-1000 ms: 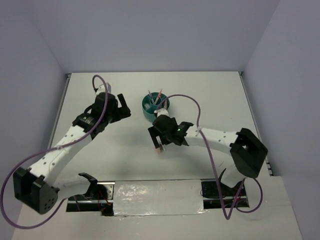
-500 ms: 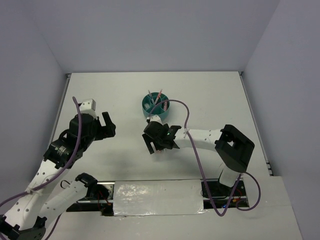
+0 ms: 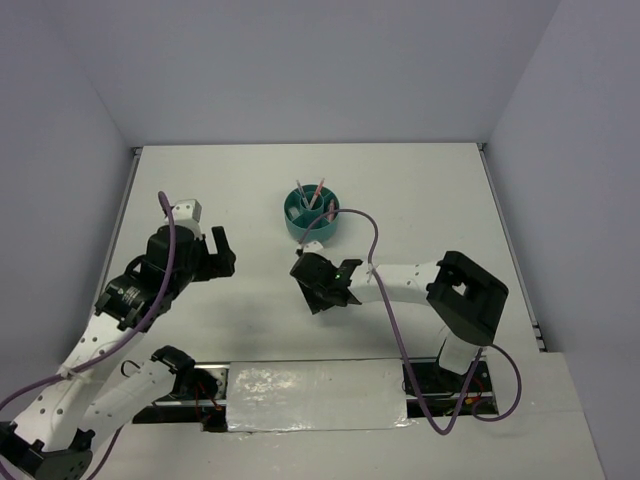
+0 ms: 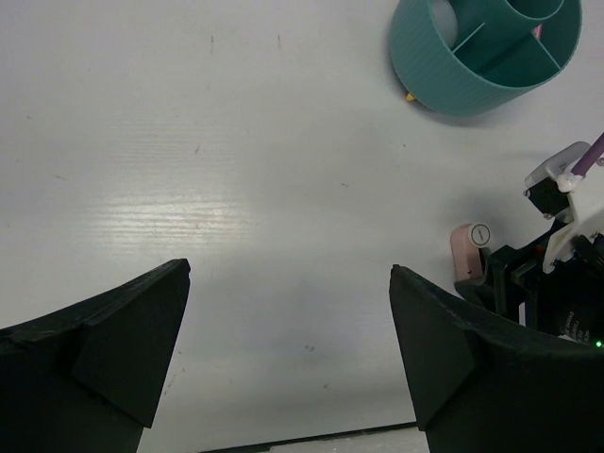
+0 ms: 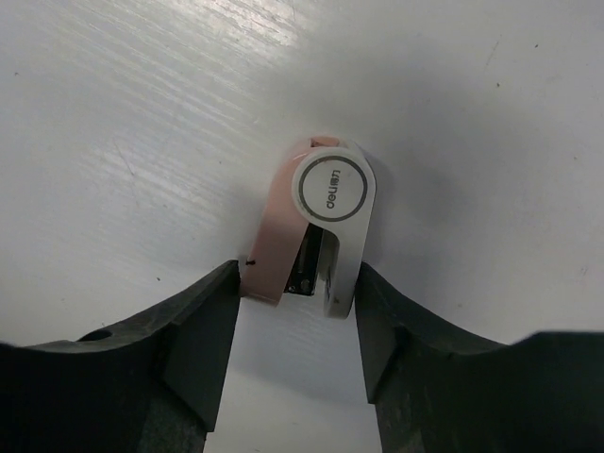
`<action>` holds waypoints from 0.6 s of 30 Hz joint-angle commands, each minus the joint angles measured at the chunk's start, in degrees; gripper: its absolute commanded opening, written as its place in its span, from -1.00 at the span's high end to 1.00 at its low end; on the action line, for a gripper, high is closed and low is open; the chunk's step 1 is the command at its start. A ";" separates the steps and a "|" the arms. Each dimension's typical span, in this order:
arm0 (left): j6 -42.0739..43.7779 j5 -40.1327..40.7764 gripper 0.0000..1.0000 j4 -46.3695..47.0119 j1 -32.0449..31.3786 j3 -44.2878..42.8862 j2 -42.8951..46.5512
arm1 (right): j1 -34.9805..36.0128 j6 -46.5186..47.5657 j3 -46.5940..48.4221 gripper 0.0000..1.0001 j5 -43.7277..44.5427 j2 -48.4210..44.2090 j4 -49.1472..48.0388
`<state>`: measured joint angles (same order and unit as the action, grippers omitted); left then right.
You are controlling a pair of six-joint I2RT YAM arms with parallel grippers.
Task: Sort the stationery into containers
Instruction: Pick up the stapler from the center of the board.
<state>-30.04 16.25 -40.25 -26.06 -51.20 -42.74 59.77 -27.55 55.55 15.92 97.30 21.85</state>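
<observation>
The stapler [image 5: 326, 212] is in my right gripper, but the organiser's empty front compartment [image 4: 511, 68] is toward my left gripper, so I should first pass the stapler to my left gripper.
The round teal organiser [image 3: 311, 213] stands mid-table with a thin pink pen [image 3: 319, 190] and a thin grey pen [image 3: 303, 189] upright in its centre cup. It also shows in the left wrist view [image 4: 486, 52]. A small yellowish piece [image 4: 411, 96] lies at its base. The pink-white stapler [image 5: 316, 226] lies on the table in front of the organiser. My right gripper [image 5: 297, 283] is low over it, and its fingers [image 5: 212, 321] touch the stapler's near end on both sides. My left gripper [image 4: 288, 330] is open and empty, above bare table to the left [image 3: 222, 255].
The stapler and the right gripper show at the right edge of the left wrist view [image 4: 467, 253]. The right arm's purple cable [image 3: 370, 225] loops past the organiser. Walls close the table at back and sides. A taped strip [image 3: 315, 395] lies at the near edge.
The left arm has pulled back from the organiser to the left. The right gripper has shifted slightly and settled round the stapler.
</observation>
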 commanded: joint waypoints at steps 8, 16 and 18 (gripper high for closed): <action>-0.10 -1.39 -0.99 2.02 0.22 -0.22 0.55 | 0.35 4.51 -4.04 0.82 4.82 -7.36 -8.56; -19.92 -27.91 -0.99 26.45 0.05 9.26 0.12 | 0.61 16.73 -18.72 1.00 -6.84 -28.54 -27.47; -24.08 -35.30 -0.99 34.94 -0.48 13.48 -1.54 | 0.61 16.57 -17.94 1.00 -6.96 -29.88 -25.47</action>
<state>-44.10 -4.01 -22.83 -26.09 -41.10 -42.46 59.88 -15.03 37.36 12.84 70.15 3.55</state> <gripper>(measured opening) 0.993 0.404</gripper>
